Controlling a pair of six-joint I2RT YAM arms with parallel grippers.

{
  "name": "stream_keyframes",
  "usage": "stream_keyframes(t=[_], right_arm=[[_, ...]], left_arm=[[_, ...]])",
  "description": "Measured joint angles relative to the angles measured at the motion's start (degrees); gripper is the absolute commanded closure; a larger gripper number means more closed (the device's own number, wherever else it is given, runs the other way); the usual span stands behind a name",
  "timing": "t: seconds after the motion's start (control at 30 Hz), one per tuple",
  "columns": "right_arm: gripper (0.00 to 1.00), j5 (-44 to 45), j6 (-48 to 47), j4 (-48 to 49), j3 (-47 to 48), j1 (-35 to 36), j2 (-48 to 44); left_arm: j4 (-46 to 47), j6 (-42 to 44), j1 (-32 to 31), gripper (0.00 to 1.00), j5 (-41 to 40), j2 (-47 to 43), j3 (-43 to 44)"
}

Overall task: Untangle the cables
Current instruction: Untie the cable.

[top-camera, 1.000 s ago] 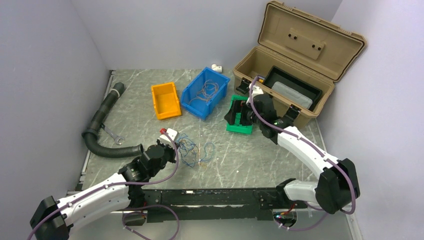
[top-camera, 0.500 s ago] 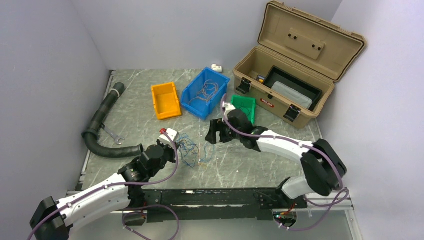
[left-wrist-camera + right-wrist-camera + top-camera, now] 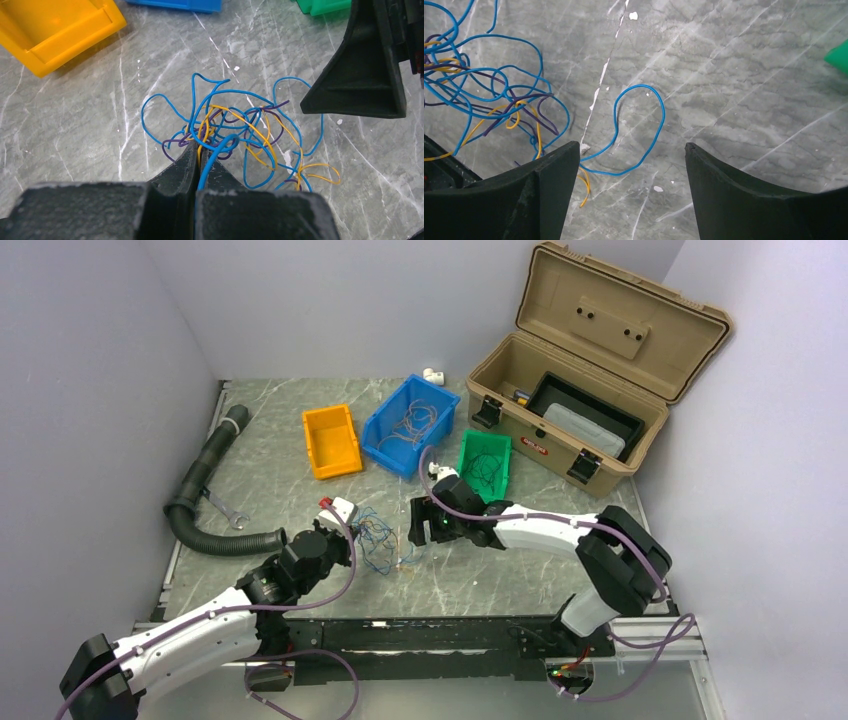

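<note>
My left gripper should open and let go of the tangle (image 3: 245, 122) while my right gripper lifts the blue cable, because my left fingers clamp blue cable parts with yellow ones (image 3: 204, 134).
The cables (image 3: 385, 540) are a loose tangle of thin blue, yellow-orange and purple wires on the marble table top, between the two grippers. My left gripper (image 3: 350, 542) sits at the tangle's left edge. In the left wrist view it (image 3: 198, 146) is shut on blue and yellow strands of the cables (image 3: 235, 125). My right gripper (image 3: 418, 524) hangs open and empty at the tangle's right edge. In the right wrist view it (image 3: 631, 145) straddles a blue loop (image 3: 659, 115), and the cables (image 3: 499, 95) lie to its left.
A green bin (image 3: 487, 458) with dark wires stands behind the right gripper. A blue bin (image 3: 410, 425) with wires, an orange bin (image 3: 331, 440) and an open tan toolbox (image 3: 590, 370) stand at the back. A black hose (image 3: 205, 500) and a wrench (image 3: 228, 510) lie at the left.
My right arm has swung left from the green bin by the toolbox to the right side of the tangle, gripper open. The green bin is uncovered. The left arm has not moved.
</note>
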Motion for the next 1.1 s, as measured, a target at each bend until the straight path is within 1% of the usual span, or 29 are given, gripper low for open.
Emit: stream_keyframes(t=[0.13, 0.2, 0.23, 0.3, 0.33, 0.4, 0.43, 0.5, 0.53, 0.57, 0.6, 0.63, 0.73, 0.77, 0.83, 0.9, 1.0, 1.1], right_arm=[[0.31, 1.3, 1.5, 0.0, 0.0, 1.5, 1.5], [0.38, 1.6, 2.2, 0.1, 0.0, 2.3, 2.7], [0.45, 1.7, 2.5, 0.1, 0.0, 2.8, 3.4], [0.54, 2.4, 3.1, 1.0, 0.4, 3.5, 4.2], [0.62, 2.6, 3.5, 1.2, 0.6, 3.8, 4.8], [0.83, 3.1, 3.9, 1.6, 1.2, 4.2, 5.8], [0.91, 3.5, 4.0, 1.5, 1.4, 4.3, 6.3], [1.00, 4.5, 4.0, 0.9, 1.9, 4.3, 6.8], [1.00, 5.0, 3.9, 0.3, 2.3, 4.3, 6.8], [1.00, 5.6, 3.8, -0.4, 2.6, 4.3, 6.7], [1.00, 6.4, 3.6, -1.2, 3.2, 4.3, 6.5], [1.00, 7.3, 3.3, -2.1, 3.8, 4.3, 6.1], [1.00, 9.7, 2.0, -4.8, 5.4, 4.3, 2.9], [1.00, 10.4, 1.3, -5.6, 5.9, 4.3, 1.2], [1.00, 11.5, 0.2, -6.9, 7.3, 4.3, -2.2], [1.00, 12.5, -1.4, -7.9, 9.2, 4.3, -5.9], [1.00, 13.3, -3.5, -9.7, 13.3, 4.3, -9.9], [1.00, 13.3, -5.9, -12.1, 18.3, 4.3, -12.3]], left_arm=[[0.0, 0.0, 0.0, 1.00, 0.0, 0.0, 0.0], [0.0, 0.0, 0.0, 1.00, 0.0, 0.0, 0.0], [0.0, 0.0, 0.0, 1.00, 0.0, 0.0, 0.0], [0.0, 0.0, 0.0, 1.00, 0.0, -0.1, 0.0], [0.0, 0.0, 0.0, 1.00, 0.0, -0.1, 0.0], [0.0, 0.0, 0.0, 1.00, 0.0, -0.2, 0.0], [0.0, 0.0, 0.0, 1.00, 0.0, -0.3, 0.0], [0.0, 0.0, 0.0, 1.00, 0.0, -0.5, 0.0], [0.0, 0.0, 0.0, 0.97, 0.0, -0.5, 0.0], [0.0, 0.0, 0.0, 0.93, 0.0, -0.6, 0.0], [0.0, 0.0, 0.0, 0.87, 0.0, -0.7, -0.1], [0.0, 0.0, 0.0, 0.78, 0.0, -0.8, -0.1], [-0.1, 0.2, 0.0, 0.42, 0.2, -1.0, -0.1], [-0.2, 0.5, 0.0, 0.32, 0.3, -1.1, -0.1], [-0.3, 0.4, 0.0, 0.18, 0.5, -1.1, -0.1], [-1.0, 0.1, 0.0, 0.11, 0.8, -1.1, 0.0], [-2.8, -0.8, 0.0, 0.06, 2.3, -1.0, 1.7], [-4.7, -1.6, 0.0, 0.01, 5.2, -0.7, 6.1]])
